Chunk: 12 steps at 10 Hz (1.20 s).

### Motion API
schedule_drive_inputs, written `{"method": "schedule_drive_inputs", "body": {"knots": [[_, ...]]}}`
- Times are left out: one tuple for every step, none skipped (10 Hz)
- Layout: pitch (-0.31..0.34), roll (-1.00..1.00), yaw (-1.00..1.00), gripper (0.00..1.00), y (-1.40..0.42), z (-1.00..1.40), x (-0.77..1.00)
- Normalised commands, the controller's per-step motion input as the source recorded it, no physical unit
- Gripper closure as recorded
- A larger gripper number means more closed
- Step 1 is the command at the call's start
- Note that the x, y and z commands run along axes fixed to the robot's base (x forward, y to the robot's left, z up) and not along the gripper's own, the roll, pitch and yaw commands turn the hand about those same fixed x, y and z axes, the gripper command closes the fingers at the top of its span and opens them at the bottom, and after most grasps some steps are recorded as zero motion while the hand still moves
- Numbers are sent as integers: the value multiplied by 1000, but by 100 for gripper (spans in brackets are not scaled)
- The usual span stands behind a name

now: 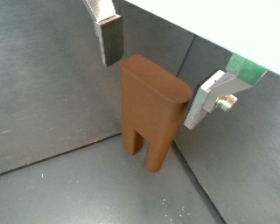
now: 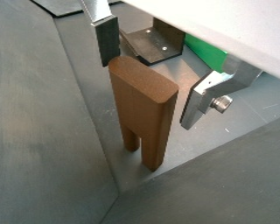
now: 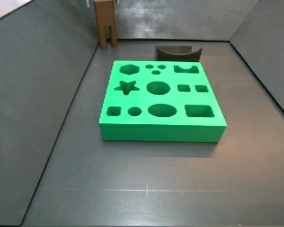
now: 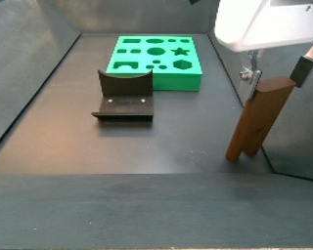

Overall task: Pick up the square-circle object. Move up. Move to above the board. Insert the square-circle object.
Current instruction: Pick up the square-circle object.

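Observation:
The square-circle object's legs (image 3: 103,40) will slide down into the square hole (image 3: 114,112) and the round hole together when I put the object in, because the two holes sit close side by side.
The square-circle object (image 1: 150,105) is a tall brown block standing upright on its two legs on the dark floor; it also shows in a wrist view (image 2: 143,109) and in both side views (image 3: 106,22) (image 4: 257,117). My gripper (image 1: 157,74) is open and straddles the block's top, one silver finger (image 1: 108,39) on each side with small gaps; it shows the same way in a wrist view (image 2: 154,74) and in a side view (image 4: 277,76). The green board (image 3: 162,129) lies flat on the floor, apart from the block, with several shaped holes.
The dark fixture (image 4: 124,96) stands on the floor between the board (image 4: 156,61) and the near side, and shows behind the block in a wrist view (image 2: 149,44). Grey walls enclose the floor; the block stands close to a wall corner (image 1: 108,140).

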Motion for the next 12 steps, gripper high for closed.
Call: {"method": "schedule_drive_inputs", "body": {"knots": [[-4,-11,0,0,97,-229,231],[7,-34,20,0,186,-194,371],[6,-70,0,0,197,-211,331],[0,-111,0,0,140,-226,211],[-34,-213,-97,0,109,-194,120],[-109,-270,-143,0,83,-131,11],[-163,-300,-129,0,80,-131,0],[-163,-300,-106,0,60,-120,0],[-170,-307,-154,0,14,-83,0],[-154,-216,-86,0,0,-97,0],[-106,-169,-100,0,0,-111,0],[-91,-129,-69,0,0,-114,0]]}}
